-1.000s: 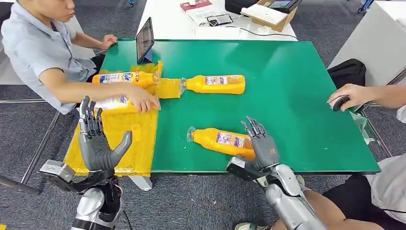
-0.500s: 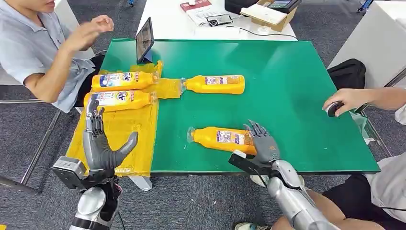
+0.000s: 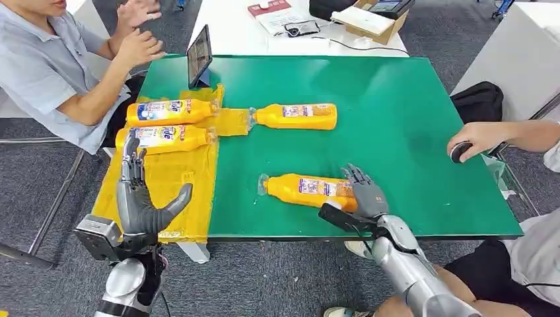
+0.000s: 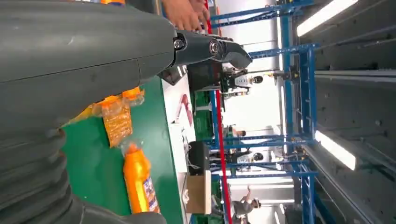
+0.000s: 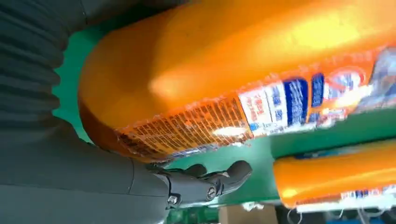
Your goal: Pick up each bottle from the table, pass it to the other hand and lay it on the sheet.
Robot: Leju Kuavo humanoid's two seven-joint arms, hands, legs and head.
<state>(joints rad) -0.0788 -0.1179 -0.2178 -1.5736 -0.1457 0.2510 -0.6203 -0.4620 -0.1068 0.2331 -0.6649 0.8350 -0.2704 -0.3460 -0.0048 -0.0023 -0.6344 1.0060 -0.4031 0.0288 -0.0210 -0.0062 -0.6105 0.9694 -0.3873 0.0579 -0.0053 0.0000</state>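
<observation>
The orange bottle (image 3: 309, 190) is lying with its small-print label (image 3: 317, 187) facing up, so I expect the bottle to show a hidden Tide label when I turn it over onto the sheet.
An orange bottle (image 3: 304, 190) lies on its side near the front edge of the green table (image 3: 396, 132), cap to the left. My right hand (image 3: 365, 197) rests against its base end with fingers straight; the bottle (image 5: 224, 70) fills the right wrist view above the fingers (image 5: 205, 182). My left hand (image 3: 140, 198) stands open and upright over the yellow sheet (image 3: 168, 185), holding nothing. Two bottles (image 3: 170, 111) (image 3: 165, 139) lie on the sheet. A further bottle (image 3: 295, 115) lies mid-table, its neck on the sheet's edge, also seen as bottle (image 4: 137, 182).
A tablet (image 3: 199, 56) stands at the table's far left corner. A person (image 3: 46, 66) sits at the left with both hands raised. Another person's hand (image 3: 472, 139) rests at the right edge on a small dark object. A white table (image 3: 238, 33) with boxes is behind.
The person at the left let go of the bottle on the sheet and raised both hands. My right hand came down against the near bottle's base. My left hand shifted slightly right.
</observation>
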